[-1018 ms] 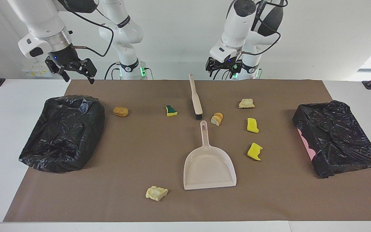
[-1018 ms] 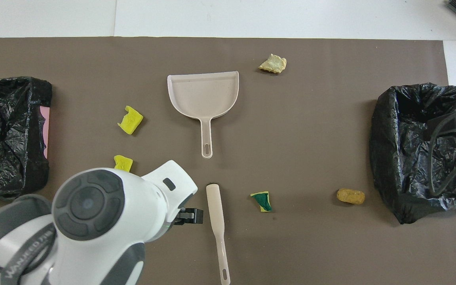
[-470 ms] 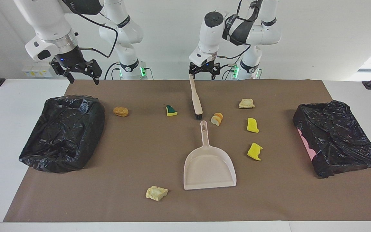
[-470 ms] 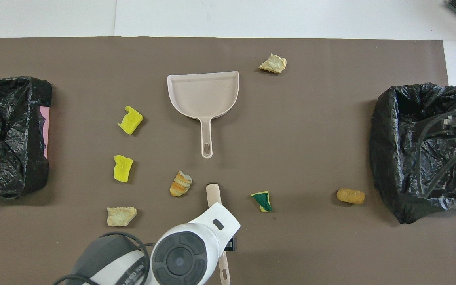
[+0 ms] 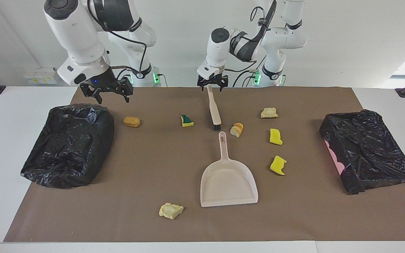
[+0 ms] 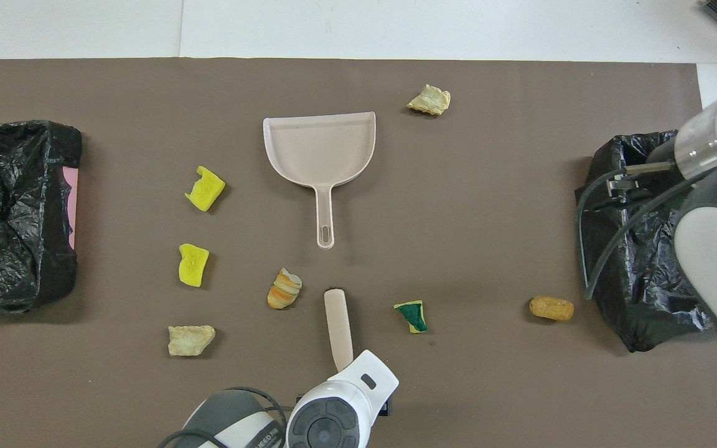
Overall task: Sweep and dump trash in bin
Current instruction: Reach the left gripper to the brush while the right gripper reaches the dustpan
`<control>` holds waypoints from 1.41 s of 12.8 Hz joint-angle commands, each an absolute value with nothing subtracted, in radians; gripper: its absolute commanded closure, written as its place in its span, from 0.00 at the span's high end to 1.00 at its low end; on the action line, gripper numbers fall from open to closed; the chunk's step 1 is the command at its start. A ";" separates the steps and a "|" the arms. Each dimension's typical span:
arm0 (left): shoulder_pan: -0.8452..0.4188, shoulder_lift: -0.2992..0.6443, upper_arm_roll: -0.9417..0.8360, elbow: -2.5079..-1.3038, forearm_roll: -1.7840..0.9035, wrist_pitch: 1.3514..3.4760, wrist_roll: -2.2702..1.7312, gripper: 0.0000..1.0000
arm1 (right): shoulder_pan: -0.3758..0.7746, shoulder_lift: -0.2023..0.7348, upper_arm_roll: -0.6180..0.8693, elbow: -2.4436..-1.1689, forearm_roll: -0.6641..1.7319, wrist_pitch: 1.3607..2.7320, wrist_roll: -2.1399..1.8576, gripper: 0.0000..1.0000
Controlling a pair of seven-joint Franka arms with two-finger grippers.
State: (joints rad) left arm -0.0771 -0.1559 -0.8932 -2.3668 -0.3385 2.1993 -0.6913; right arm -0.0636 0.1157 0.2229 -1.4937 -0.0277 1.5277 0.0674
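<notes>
The swept trash should slide off together when the robot tips the beige dustpan [image 6: 319,147] over the bin, because the dustpan's front edge [image 6: 319,116] is straight and open.
The trash lies scattered on the brown mat: a brown nugget [image 5: 132,121], a green-backed sponge piece [image 5: 187,120], a bread chunk [image 5: 237,129], two yellow sponge pieces [image 5: 276,136] [image 5: 278,164], and beige chunks [image 5: 269,112] [image 5: 170,210]. The beige brush [image 5: 213,109] lies flat, with its bristles pointing at the dustpan [image 5: 227,179]. My left gripper [image 5: 212,84] hangs open right over the brush's handle end; I cannot tell whether it touches. My right gripper [image 5: 107,92] is open and holds nothing, above the black-bagged bin [image 5: 69,144]. From overhead, the left arm's wrist covers the brush handle [image 6: 337,323].
A second black-bagged bin [image 5: 367,151], with pink showing at its side, stands at the left arm's end of the table. The dustpan [image 6: 319,149] lies mid-mat with its handle toward the robots. White tabletop surrounds the mat [image 5: 135,168].
The left gripper has swung from the left arm's side to over the brush's handle end and come lower. The right gripper has moved down and toward the table's middle.
</notes>
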 commanded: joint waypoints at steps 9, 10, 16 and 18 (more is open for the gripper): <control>-0.097 -0.150 -0.887 -2.407 -0.397 2.217 -0.692 0.18 | 0.136 0.278 0.235 -1.448 0.002 1.702 0.336 1.00; -0.097 -0.150 -0.888 -2.405 -0.397 2.214 -0.686 0.08 | 0.161 0.297 0.233 -1.436 0.002 1.716 0.354 1.00; -0.075 -0.156 -0.879 -2.359 -0.397 2.125 -0.675 0.00 | 0.222 0.394 0.233 -1.367 0.020 1.801 0.495 1.00; -0.052 -0.178 -0.852 -2.358 -0.394 2.067 -0.676 0.00 | 0.244 0.443 0.233 -1.364 0.017 1.868 0.508 1.00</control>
State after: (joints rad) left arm -0.0712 -0.1379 -0.8794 -2.3689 -0.3778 2.1394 -0.6862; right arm 0.2271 0.3766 0.2289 -1.4088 0.0106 1.8269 0.4732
